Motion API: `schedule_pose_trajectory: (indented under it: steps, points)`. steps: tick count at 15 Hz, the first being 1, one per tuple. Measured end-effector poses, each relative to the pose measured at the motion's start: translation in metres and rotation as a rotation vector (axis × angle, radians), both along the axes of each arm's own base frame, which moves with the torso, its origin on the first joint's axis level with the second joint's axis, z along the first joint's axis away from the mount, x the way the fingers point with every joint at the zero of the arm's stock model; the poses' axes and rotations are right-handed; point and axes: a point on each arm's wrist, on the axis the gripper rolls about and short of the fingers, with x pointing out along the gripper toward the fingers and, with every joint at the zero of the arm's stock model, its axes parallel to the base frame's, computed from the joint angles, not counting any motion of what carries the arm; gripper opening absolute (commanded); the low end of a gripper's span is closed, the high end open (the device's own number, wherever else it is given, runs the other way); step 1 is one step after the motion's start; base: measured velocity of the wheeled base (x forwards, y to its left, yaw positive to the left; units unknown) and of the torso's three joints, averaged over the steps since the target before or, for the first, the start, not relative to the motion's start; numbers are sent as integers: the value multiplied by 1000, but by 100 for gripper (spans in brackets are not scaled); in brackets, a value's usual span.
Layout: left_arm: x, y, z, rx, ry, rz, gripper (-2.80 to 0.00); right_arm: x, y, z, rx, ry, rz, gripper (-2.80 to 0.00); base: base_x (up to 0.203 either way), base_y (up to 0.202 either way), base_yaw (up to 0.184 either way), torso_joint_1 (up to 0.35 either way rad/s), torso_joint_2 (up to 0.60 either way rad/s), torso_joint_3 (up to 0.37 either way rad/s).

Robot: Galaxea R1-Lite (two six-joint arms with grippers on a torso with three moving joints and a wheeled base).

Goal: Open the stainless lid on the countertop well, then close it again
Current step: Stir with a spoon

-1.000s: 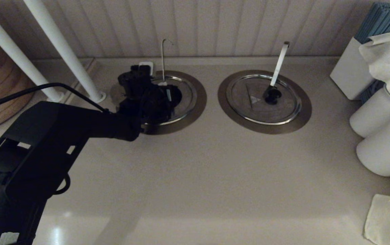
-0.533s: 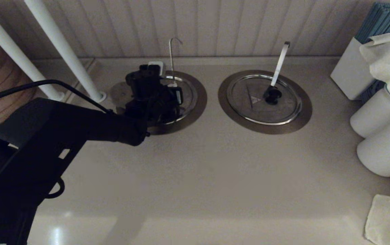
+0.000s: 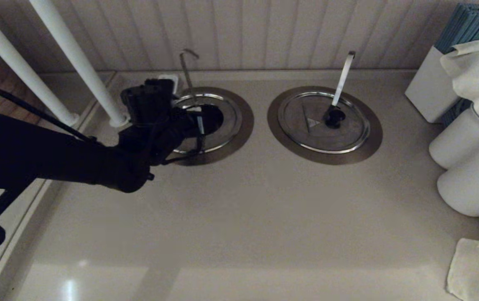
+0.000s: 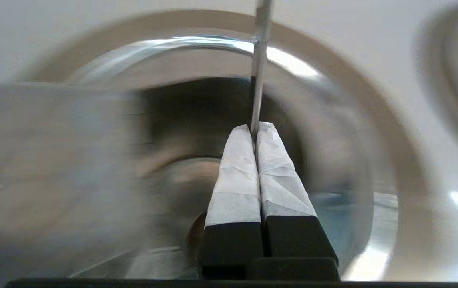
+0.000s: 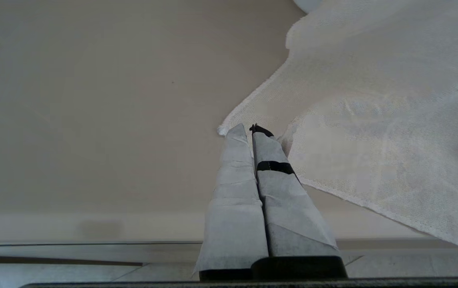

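Observation:
The ladle handle [image 3: 186, 75] is tilted toward the lid's side of the countertop opening. My left gripper therefore needs to move the ladle handle over to the opening's far end before it shuts the lid.
The left countertop well [image 3: 239, 138] shows its steel collar and a dark opening [image 3: 213, 117]. My left gripper [image 3: 200, 122] hangs over it. In the left wrist view this gripper [image 4: 256, 126] is shut, with the thin ladle handle [image 4: 257, 80] caught between its tips. The handle [image 3: 186, 67] leans left toward the wall. The stainless lid [image 4: 53, 152] is a blurred grey slab over one side of the well [image 4: 381, 132]; its knob is hidden. My right gripper [image 5: 249, 129] is shut and empty, parked over bare counter beside a white cloth [image 5: 373, 120].
The second well [image 3: 279, 138] on the right is covered by its lid [image 3: 306, 129], with a black knob [image 3: 335, 118] and a flat ladle handle [image 3: 343, 77]. White poles [image 3: 76, 62] stand at the back left. White canisters [image 3: 465, 175], a box [image 3: 427, 92] and a cloth [image 3: 477, 75] crowd the right edge.
My left arm swung right over the well, then back to the left. The ladle handle followed and now leans left. The dark opening shows again.

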Motion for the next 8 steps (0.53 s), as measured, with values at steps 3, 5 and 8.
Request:
schedule_pose_trajectory:
  steps: [3,5,8]
  points:
    - [6,18,-2,19,2,44,-280,0,0,0,0,0,0,-280,0,0,0,0,0,0]
    - [12,29,-6,26,6,68,-280,0,0,0,0,0,0,-280,0,0,0,0,0,0]
    - [26,28,-2,21,-5,83,-280,0,0,0,0,0,0,-280,0,0,0,0,0,0]
